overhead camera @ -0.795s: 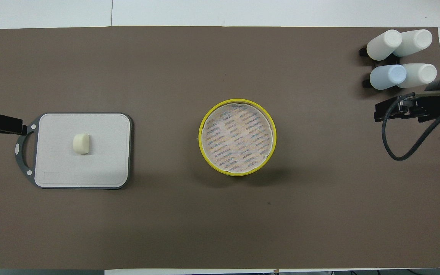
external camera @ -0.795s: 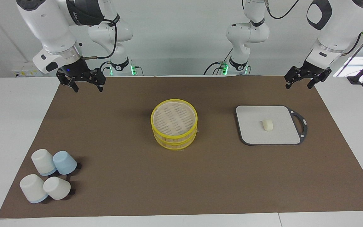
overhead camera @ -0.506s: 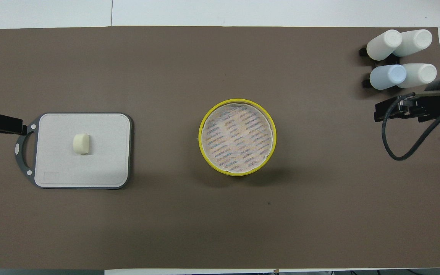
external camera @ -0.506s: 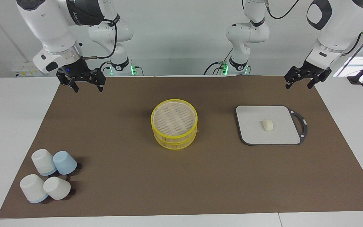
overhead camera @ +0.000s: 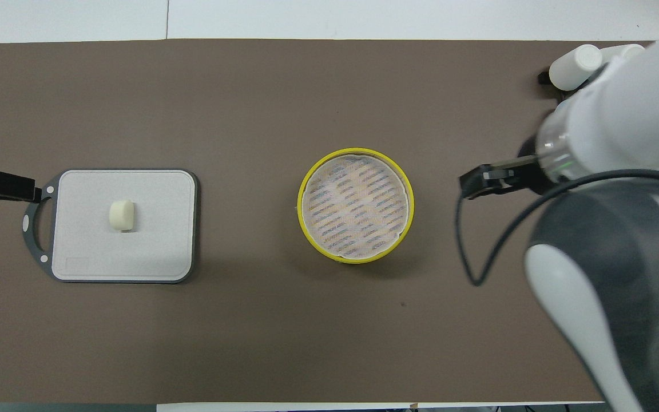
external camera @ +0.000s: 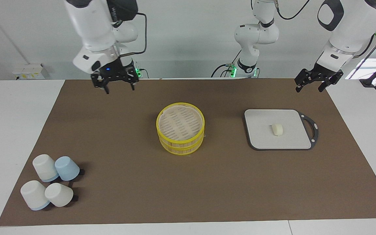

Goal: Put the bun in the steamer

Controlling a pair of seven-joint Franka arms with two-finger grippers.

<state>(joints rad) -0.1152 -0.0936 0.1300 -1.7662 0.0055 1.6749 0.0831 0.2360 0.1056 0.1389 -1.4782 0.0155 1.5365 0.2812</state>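
The yellow rim (overhead camera: 411, 205) runs unbroken around the steamer's lid (overhead camera: 356, 206), so once I lift it, the lid will come away in one piece and reveal an empty slotted tray.
The bun (external camera: 277, 129) (overhead camera: 122, 215), small and cream-white, lies on the grey board (external camera: 259, 133) (overhead camera: 158, 246) toward the left arm's end of the table. At the middle of the mat stands the steamer (external camera: 180, 144) (overhead camera: 358, 260), two stacked yellow-rimmed rings with a tan slatted surface on top. My right gripper (external camera: 119, 89) (overhead camera: 472, 186) hangs open and empty over the mat, beside the steamer toward the right arm's end. My left gripper (external camera: 309, 87) (overhead camera: 20, 187) waits open and empty over the mat's edge by the board's handle.
Several upturned white and pale blue cups (external camera: 49, 186) (overhead camera: 575, 66) cluster at the right arm's end, farther from the robots; the right arm hides most of them from overhead. A brown mat (external camera: 126, 156) covers the table.
The right arm has swung from the right arm's end of the table toward the steamer, gripper still open. The left arm, bun and steamer have not moved.
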